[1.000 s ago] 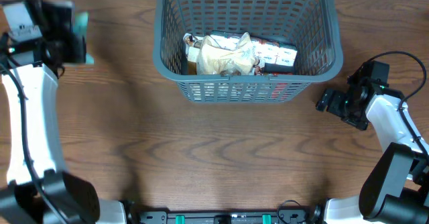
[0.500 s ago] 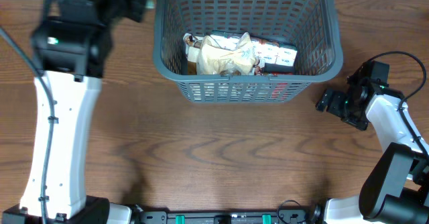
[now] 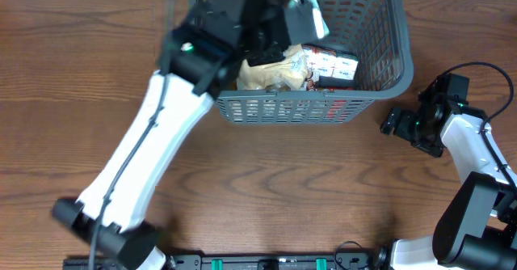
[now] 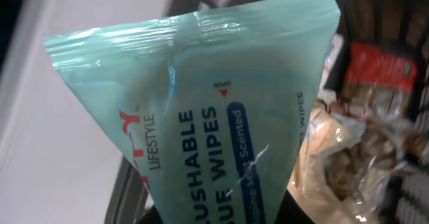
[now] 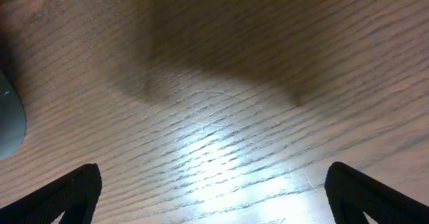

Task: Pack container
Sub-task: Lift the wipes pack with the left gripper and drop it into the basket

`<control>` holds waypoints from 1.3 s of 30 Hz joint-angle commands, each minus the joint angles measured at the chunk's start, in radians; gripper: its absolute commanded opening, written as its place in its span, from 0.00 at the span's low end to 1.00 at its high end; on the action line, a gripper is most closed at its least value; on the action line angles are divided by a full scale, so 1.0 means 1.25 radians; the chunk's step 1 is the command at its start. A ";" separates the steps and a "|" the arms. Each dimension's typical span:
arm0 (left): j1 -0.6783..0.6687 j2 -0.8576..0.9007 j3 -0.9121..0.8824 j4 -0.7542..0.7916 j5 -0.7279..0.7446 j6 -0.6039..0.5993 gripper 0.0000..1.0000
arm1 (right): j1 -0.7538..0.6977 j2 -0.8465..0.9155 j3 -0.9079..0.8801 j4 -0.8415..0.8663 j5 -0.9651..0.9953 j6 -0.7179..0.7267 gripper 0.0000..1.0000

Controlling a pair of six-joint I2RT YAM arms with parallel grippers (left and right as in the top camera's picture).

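Observation:
I should next lower the pale teal pack [image 3: 316,11] with my left gripper, since the pack is above the container's opening, until the pack reaches the beige packet [image 3: 273,73], and let go of it there.
The dark grey lattice container [image 3: 380,76] stands at the back middle of the table. It holds a beige crinkly packet [image 3: 275,74] and a red-and-white box [image 3: 335,66]. My left gripper [image 3: 300,11] is over the container's left half, shut on a pale teal pack of flushable wipes [image 4: 221,117], whose tip shows in the overhead view [image 3: 313,15]. In the left wrist view the pack fills the middle of the frame, with the beige packet [image 4: 355,157] to the right of it. My right gripper [image 3: 396,124] is open and empty, low over the table right of the container.
The right wrist view shows bare wood [image 5: 221,103] between the open fingers and a grey corner of the container [image 5: 8,120] at the left edge. The left arm [image 3: 153,141] stretches diagonally across the table's left half.
My left arm has swung from the far left of the table rightwards to over the container, carrying the wipes pack. The right arm has not moved.

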 commanded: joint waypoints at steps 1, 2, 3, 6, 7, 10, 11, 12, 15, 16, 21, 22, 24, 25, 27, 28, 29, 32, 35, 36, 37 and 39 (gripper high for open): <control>0.009 0.049 0.014 0.023 -0.010 0.107 0.06 | 0.014 0.002 0.001 -0.001 -0.006 -0.007 0.99; 0.014 0.067 0.014 0.028 -0.010 0.107 0.06 | 0.014 0.002 0.001 -0.001 -0.006 -0.007 0.99; 0.019 0.080 0.014 0.031 -0.010 0.107 0.06 | 0.014 0.002 0.001 -0.001 -0.006 -0.007 0.99; 0.032 0.129 0.014 0.034 -0.010 0.107 0.06 | 0.014 0.002 0.001 0.000 -0.006 -0.007 0.99; 0.035 0.142 0.014 0.034 -0.010 0.107 0.06 | 0.014 0.002 0.001 0.000 -0.006 -0.007 0.99; 0.038 0.175 0.014 0.034 -0.010 0.106 0.06 | 0.014 0.002 0.001 0.000 -0.006 -0.007 0.99; 0.038 0.185 0.014 0.034 -0.010 0.107 0.06 | 0.014 0.002 0.001 0.000 -0.006 -0.007 0.99; 0.038 0.196 0.014 0.034 -0.010 0.106 0.06 | 0.014 0.002 0.001 0.000 -0.006 -0.007 0.99; 0.038 0.219 0.014 0.027 -0.009 0.106 0.06 | 0.014 0.002 0.001 0.000 -0.006 -0.007 0.99; 0.038 0.226 0.014 0.025 -0.009 0.106 0.06 | 0.014 0.002 0.001 0.000 -0.006 -0.007 0.99; 0.038 0.240 0.013 0.016 -0.010 0.090 0.30 | 0.014 0.002 0.001 0.000 -0.006 -0.007 0.99; 0.038 0.240 0.013 0.016 -0.010 0.085 0.39 | 0.014 0.002 0.001 0.000 -0.006 -0.007 0.99; 0.038 0.240 0.013 0.017 -0.011 0.085 0.58 | 0.014 0.002 0.001 0.000 -0.006 -0.007 0.99; 0.038 0.240 0.013 0.018 -0.013 0.084 0.73 | 0.014 0.002 0.001 0.000 -0.006 -0.007 0.99; 0.038 0.240 0.013 0.019 -0.023 0.074 0.87 | 0.014 0.002 0.001 0.000 -0.006 -0.012 0.99; 0.038 0.239 0.013 0.019 -0.023 0.069 0.98 | 0.014 0.002 0.001 0.000 -0.006 -0.013 0.99; 0.039 0.239 0.014 0.019 -0.023 0.063 0.99 | 0.013 0.002 0.001 0.001 -0.005 -0.014 0.99; 0.045 0.228 0.014 0.041 -0.027 -0.021 0.99 | 0.013 0.002 0.001 0.015 0.001 -0.019 0.99; 0.063 0.208 0.016 0.075 -0.032 -0.090 0.99 | 0.013 -0.002 0.006 0.043 0.011 -0.026 0.99; 0.071 0.198 0.019 0.083 -0.033 -0.104 0.99 | 0.013 -0.005 0.012 0.053 0.018 -0.029 0.99; 0.081 0.188 0.023 0.092 -0.035 -0.116 0.99 | 0.013 -0.008 0.021 0.063 0.023 -0.038 0.99; 0.101 0.166 0.030 0.113 -0.038 -0.134 0.99 | 0.013 -0.014 0.042 0.079 0.024 -0.054 0.99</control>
